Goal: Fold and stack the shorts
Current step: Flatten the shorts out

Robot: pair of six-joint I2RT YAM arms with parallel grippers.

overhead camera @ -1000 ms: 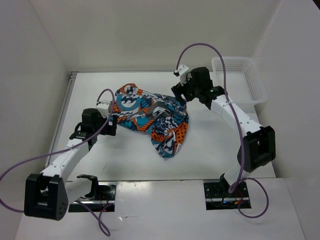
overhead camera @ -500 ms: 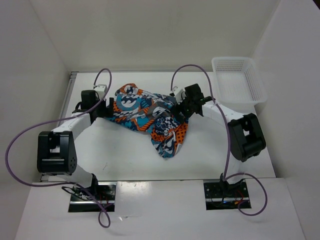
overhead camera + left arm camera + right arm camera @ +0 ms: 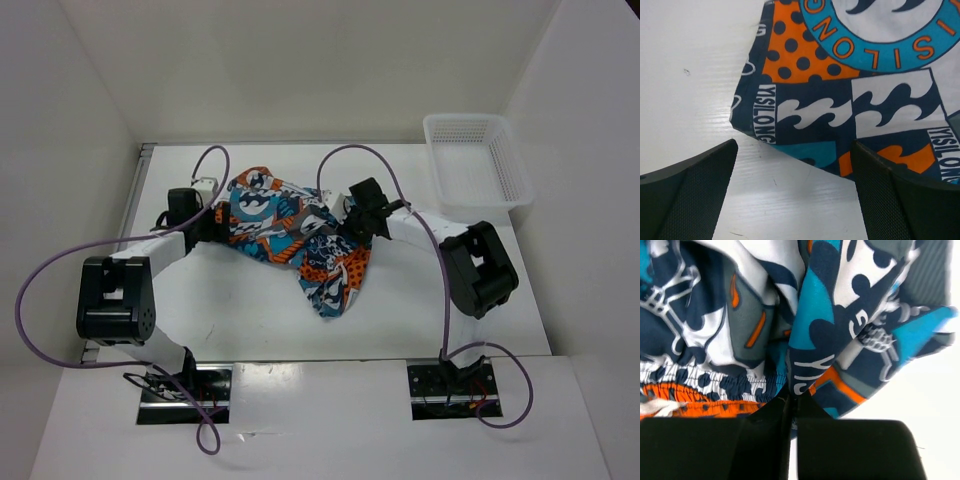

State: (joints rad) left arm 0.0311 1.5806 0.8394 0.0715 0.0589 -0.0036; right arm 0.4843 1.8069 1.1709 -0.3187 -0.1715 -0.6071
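Observation:
One part of the shorts [image 3: 332, 284] slopes toward the front, so the robot's right gripper should raise the shorts while the left gripper grabs another edge of the shorts to stretch them.
The shorts [image 3: 300, 235] lie crumpled in the middle of the table, a patchwork of teal, orange, white and black. At their right edge my right gripper [image 3: 352, 222] is shut on a fold of the fabric; the right wrist view shows the cloth [image 3: 815, 345] pinched between the jaws [image 3: 792, 397]. On the left, my left gripper [image 3: 212, 222] stands open at the shorts' left edge. In the left wrist view the fabric's corner [image 3: 840, 100] lies just ahead of the spread fingers [image 3: 795, 200], with bare table between them.
A white mesh basket [image 3: 478, 158] stands at the back right corner. White walls close in the table on the left, back and right. Purple cables loop above both arms.
The right gripper came down onto the shorts' right edge and closed on the fabric. The left arm swung up to the shorts' left edge and stayed open.

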